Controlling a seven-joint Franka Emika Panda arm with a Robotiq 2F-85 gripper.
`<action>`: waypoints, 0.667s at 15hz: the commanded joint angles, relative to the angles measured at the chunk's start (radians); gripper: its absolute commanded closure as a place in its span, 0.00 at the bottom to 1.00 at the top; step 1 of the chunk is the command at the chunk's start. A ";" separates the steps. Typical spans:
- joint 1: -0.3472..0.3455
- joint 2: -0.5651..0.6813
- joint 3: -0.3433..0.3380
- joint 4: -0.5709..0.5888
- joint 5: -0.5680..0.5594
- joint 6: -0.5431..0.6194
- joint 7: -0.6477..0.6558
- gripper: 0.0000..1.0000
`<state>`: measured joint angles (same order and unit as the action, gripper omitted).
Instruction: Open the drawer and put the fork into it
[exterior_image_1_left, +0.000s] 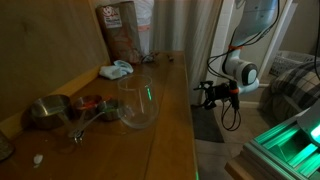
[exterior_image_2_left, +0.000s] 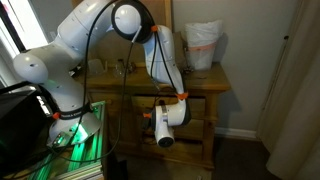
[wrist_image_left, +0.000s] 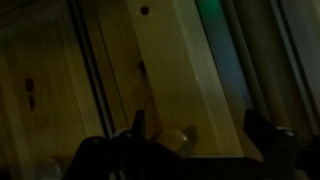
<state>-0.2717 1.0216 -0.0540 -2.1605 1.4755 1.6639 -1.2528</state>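
Observation:
My open gripper should move in and center its fingers around the knob before it pulls the drawer, because the round pale knob (wrist_image_left: 175, 140) is near the end of one finger.
The brown wooden drawer (wrist_image_left: 170, 80) fills the wrist view, with its round pale knob (wrist_image_left: 175, 140) low in the frame. My gripper (wrist_image_left: 200, 128) is open, its two dark fingers either side of the knob and not closed on it. In both exterior views the gripper (exterior_image_1_left: 212, 92) (exterior_image_2_left: 150, 116) is at the front of the wooden cabinet (exterior_image_2_left: 195, 103), just below the top. The drawer looks shut. I cannot make out the fork for certain; a small dark thing (exterior_image_1_left: 163, 58) lies at the far end of the top.
On the cabinet top (exterior_image_1_left: 170, 120) stand a clear glass bowl (exterior_image_1_left: 138, 103), grey measuring scoops (exterior_image_1_left: 90, 112), a metal cup (exterior_image_1_left: 45, 112), a light cloth (exterior_image_1_left: 116, 69) and a bag (exterior_image_1_left: 120, 28). A green light (exterior_image_1_left: 290, 140) shines on the robot's base.

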 joint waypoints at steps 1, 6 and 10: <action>0.027 0.090 -0.003 0.081 0.086 -0.069 -0.030 0.00; 0.058 0.167 -0.008 0.157 0.148 -0.118 -0.024 0.00; 0.074 0.200 -0.013 0.193 0.172 -0.142 -0.026 0.41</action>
<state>-0.2192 1.1806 -0.0536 -2.0113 1.6094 1.5613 -1.2693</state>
